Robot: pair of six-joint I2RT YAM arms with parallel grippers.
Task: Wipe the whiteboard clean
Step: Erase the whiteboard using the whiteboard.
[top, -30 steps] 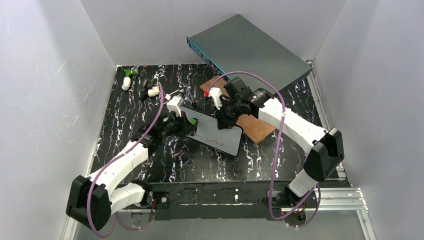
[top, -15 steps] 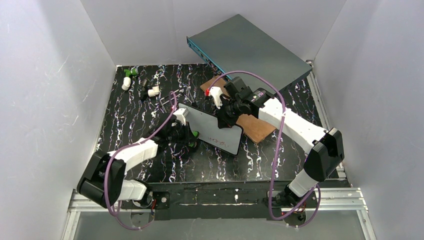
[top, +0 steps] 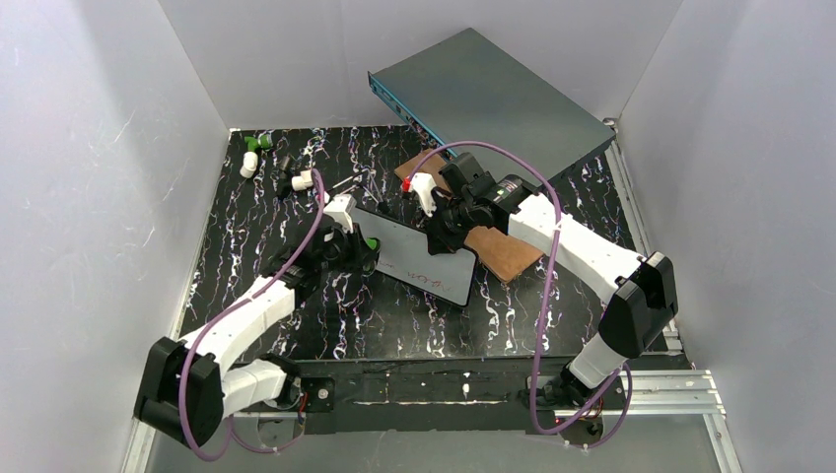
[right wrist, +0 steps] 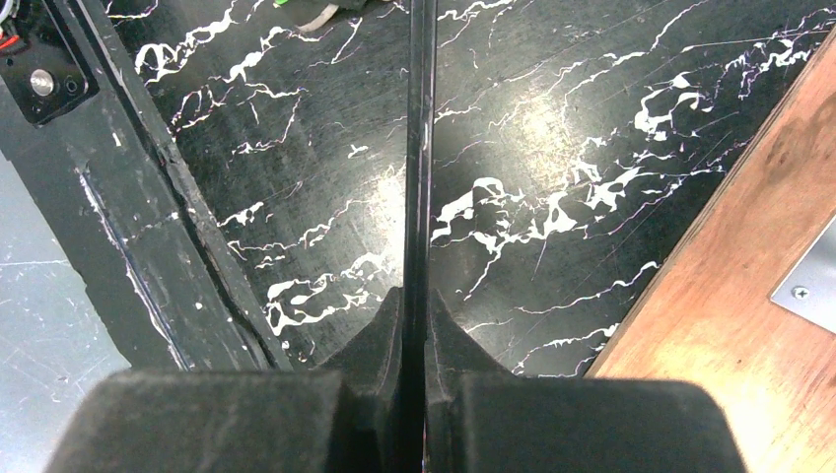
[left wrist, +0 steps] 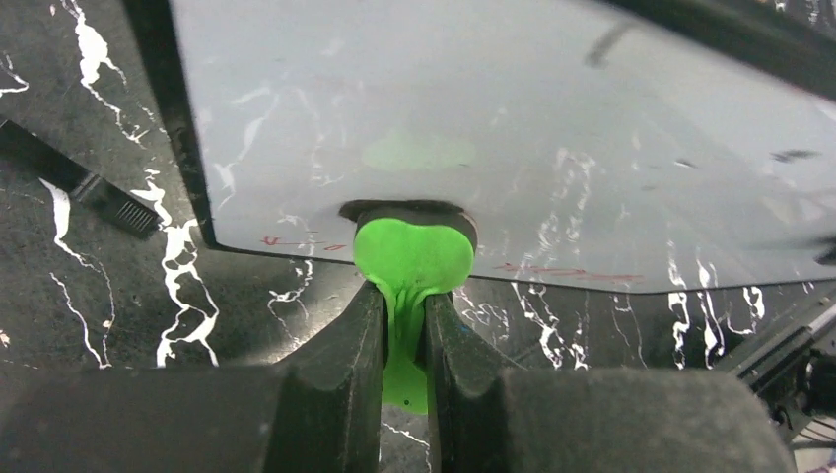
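Next, I move my left gripper back while my right gripper lifts the whiteboard (top: 402,241), because my eraser touches the whiteboard above the red writing (left wrist: 572,273) along the whiteboard's near rim.
The whiteboard (top: 419,258) lies tilted over the black marbled table, with faint red writing (top: 422,274) on its near part. My right gripper (top: 441,235) is shut on its far right edge; the right wrist view shows the board edge-on as a thin black line (right wrist: 420,148) between the closed fingers of that gripper (right wrist: 415,305). My left gripper (top: 363,246) is shut on a green eraser (left wrist: 412,256), pressed against the board's left edge. In the left wrist view the gripper (left wrist: 404,315) faces the board (left wrist: 513,118), with red traces (left wrist: 562,268) along the near rim.
A grey-teal metal box (top: 493,99) leans at the back. A brown wooden plank (top: 505,254) lies under the right arm, also in the right wrist view (right wrist: 749,296). Small white and green pieces (top: 254,153) lie at the back left. The red-tipped white piece (top: 422,187) near the plank is part of my right arm's wrist.
My left gripper with the green eraser slid toward me along the board's left part, then back, ending a little lower than where it began. The right gripper and the board stayed put.
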